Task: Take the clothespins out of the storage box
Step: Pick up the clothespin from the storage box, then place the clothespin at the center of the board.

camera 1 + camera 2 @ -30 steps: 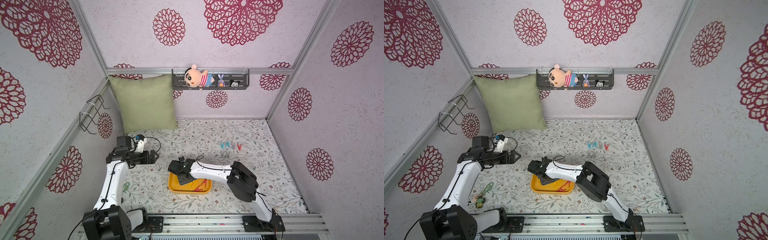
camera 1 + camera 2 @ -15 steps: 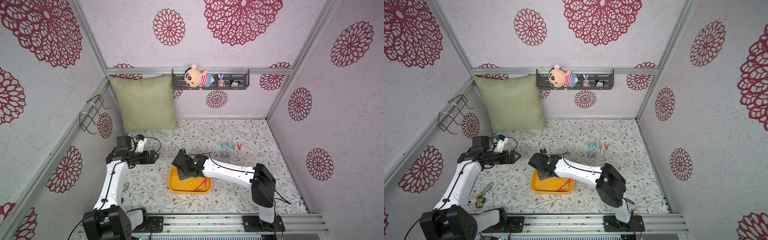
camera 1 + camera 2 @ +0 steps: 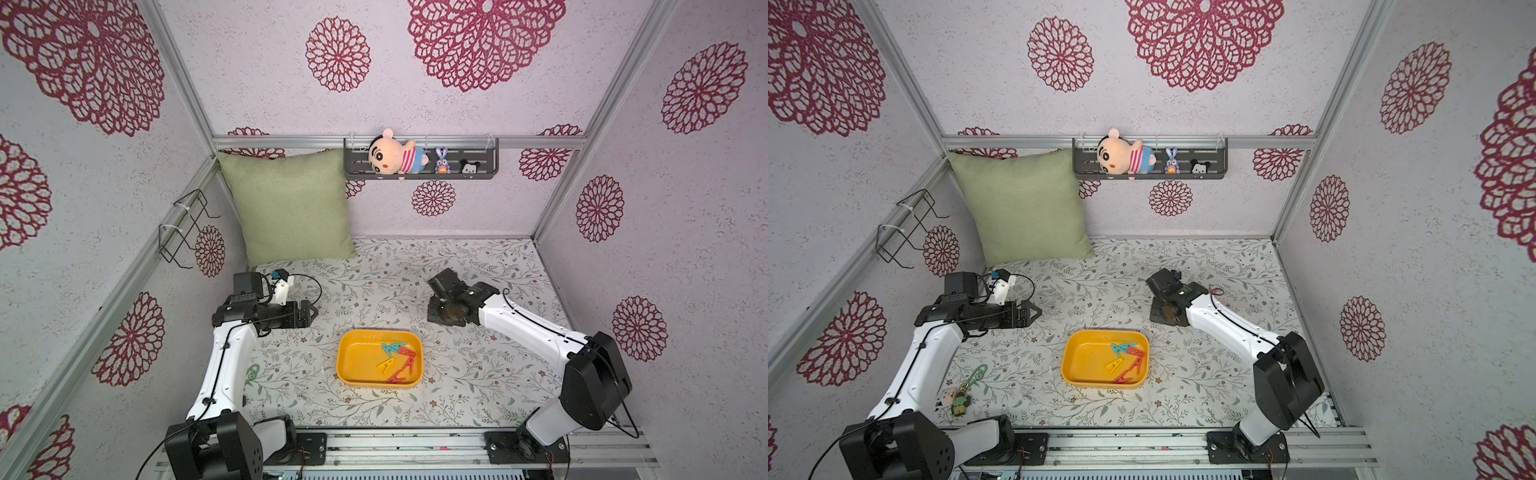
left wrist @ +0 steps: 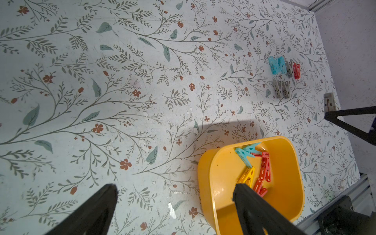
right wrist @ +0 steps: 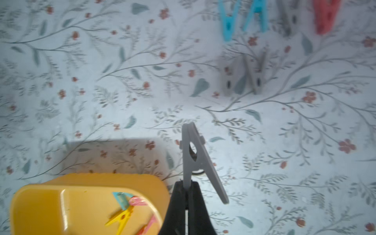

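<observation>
I carry on moving my right gripper to the open spot (image 5: pixel 288 84) beside the lying grey clothespins and let go there, because the grey clothespin (image 5: pixel 197 155) is clear of the storage box.
The yellow storage box (image 3: pixel 348 357) (image 3: pixel 1077 361) sits front-centre on the floral table. Several clothespins (image 3: pixel 398 360) (image 3: pixel 1126 360) (image 4: pixel 256 165) in teal, yellow and red lie in its right half. My right gripper (image 3: pixel 446 312) (image 3: pixel 1166 312) (image 5: pixel 186 183) hovers beyond the box, shut on one leg of a grey clothespin (image 5: pixel 194 156). More clothespins lie on the table past it: teal (image 4: pixel 275 65) (image 5: pixel 244 20), grey (image 4: pixel 281 89) (image 5: pixel 254 75) and red (image 4: pixel 296 70); the arm hides most of them in both top views. My left gripper (image 3: pixel 311 314) (image 3: pixel 1036 311) (image 4: pixel 174 189) hangs open and empty, left of the box.
A green cushion (image 3: pixel 291 208) leans in the back left corner. A dark wall shelf (image 3: pixel 486 174) with plush toys hangs on the back wall, a wire rack (image 3: pixel 183 228) on the left wall. A keychain charm (image 3: pixel 963 392) lies at the front left.
My right arm has lifted out of the storage box and swung back and to the right, carrying the grey clothespin. The left arm has not moved.
</observation>
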{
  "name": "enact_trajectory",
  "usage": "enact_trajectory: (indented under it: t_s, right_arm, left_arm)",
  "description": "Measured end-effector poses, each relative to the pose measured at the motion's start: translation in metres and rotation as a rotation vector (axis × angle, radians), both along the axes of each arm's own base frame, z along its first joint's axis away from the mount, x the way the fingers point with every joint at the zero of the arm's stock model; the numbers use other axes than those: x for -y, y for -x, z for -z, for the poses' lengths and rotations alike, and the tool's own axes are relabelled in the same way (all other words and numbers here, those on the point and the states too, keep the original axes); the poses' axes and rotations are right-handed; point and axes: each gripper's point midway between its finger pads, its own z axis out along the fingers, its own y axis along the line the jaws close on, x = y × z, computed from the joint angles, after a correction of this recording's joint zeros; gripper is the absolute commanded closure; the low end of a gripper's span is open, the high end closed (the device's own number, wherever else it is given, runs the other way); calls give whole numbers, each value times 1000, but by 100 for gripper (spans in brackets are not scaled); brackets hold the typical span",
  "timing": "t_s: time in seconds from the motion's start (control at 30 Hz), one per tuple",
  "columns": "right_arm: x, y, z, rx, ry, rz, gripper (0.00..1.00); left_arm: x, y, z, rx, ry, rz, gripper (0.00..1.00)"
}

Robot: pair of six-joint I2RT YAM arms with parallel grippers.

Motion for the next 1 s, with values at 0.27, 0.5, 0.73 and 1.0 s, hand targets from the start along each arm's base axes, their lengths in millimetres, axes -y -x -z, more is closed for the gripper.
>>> enact_trajectory:
  t_s: [0.27, 0.5, 0.73, 1.0]
  right_arm:
    - [68, -12, 40, -98, 69, 80, 100]
    - [92, -34, 61, -124, 44, 110, 100]
    - [97, -41, 89, -174, 47, 95, 100]
    - [90, -63, 96, -168, 53, 79, 100]
  left_arm:
    - [0, 0, 0, 1, 3, 1, 3]
    - [0, 0, 0, 0, 2, 1, 3]
    - [0, 0, 0, 0, 3, 1, 3]
    - [0, 0, 0, 0, 2, 1, 3]
